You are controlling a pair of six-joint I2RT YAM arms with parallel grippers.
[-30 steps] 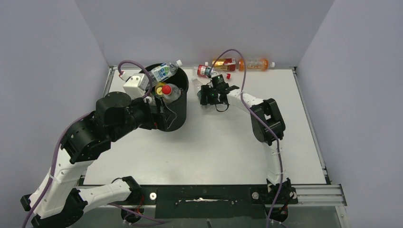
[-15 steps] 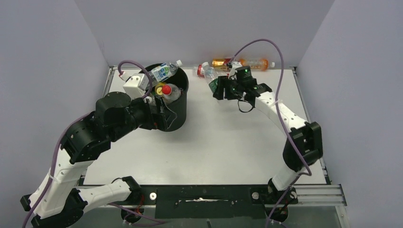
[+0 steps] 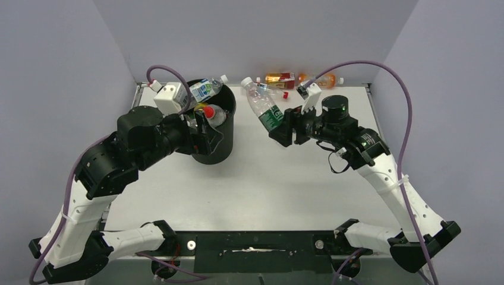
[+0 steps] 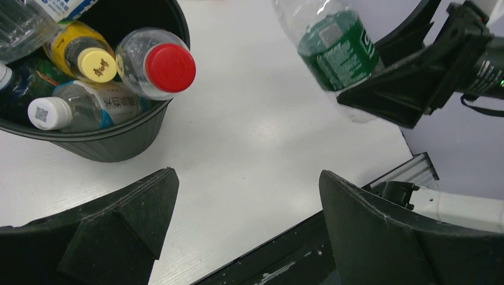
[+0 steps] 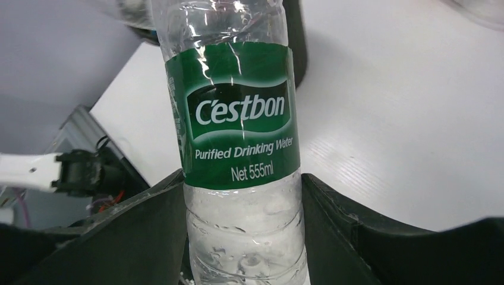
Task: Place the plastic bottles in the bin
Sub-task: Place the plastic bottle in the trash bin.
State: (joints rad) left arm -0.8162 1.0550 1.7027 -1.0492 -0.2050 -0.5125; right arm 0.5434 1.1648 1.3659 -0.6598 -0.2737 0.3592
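Note:
The bin's near side (image 3: 216, 153) is crowded by my left gripper, so that gripper should move back and let my right gripper lower the green-labelled bottle into the bin (image 3: 224, 95).
The black bin (image 3: 219, 149) stands at the back left, with several bottles in it: a red-capped one (image 4: 157, 65), a yellow-capped one (image 4: 89, 56) and a white-capped one (image 4: 65, 110). A blue-labelled bottle (image 3: 205, 89) lies across its far rim. My right gripper (image 3: 286, 128) is shut on the lower body of a clear green-labelled bottle (image 5: 238, 119), held in the air to the right of the bin with its cap tilted towards the back left. My left gripper (image 4: 246, 172) hangs open and empty beside the bin's near right side. Two orange bottles (image 3: 279, 78) (image 3: 324, 78) lie along the back wall.
A clear red-capped bottle (image 3: 285, 94) lies on the table near the back. Grey walls close in the table on three sides. A black rail (image 3: 255, 243) runs along the near edge, between the arm bases.
My right arm has lifted the green-labelled bottle off the back of the table and swung out to the right with it. The left arm has barely shifted.

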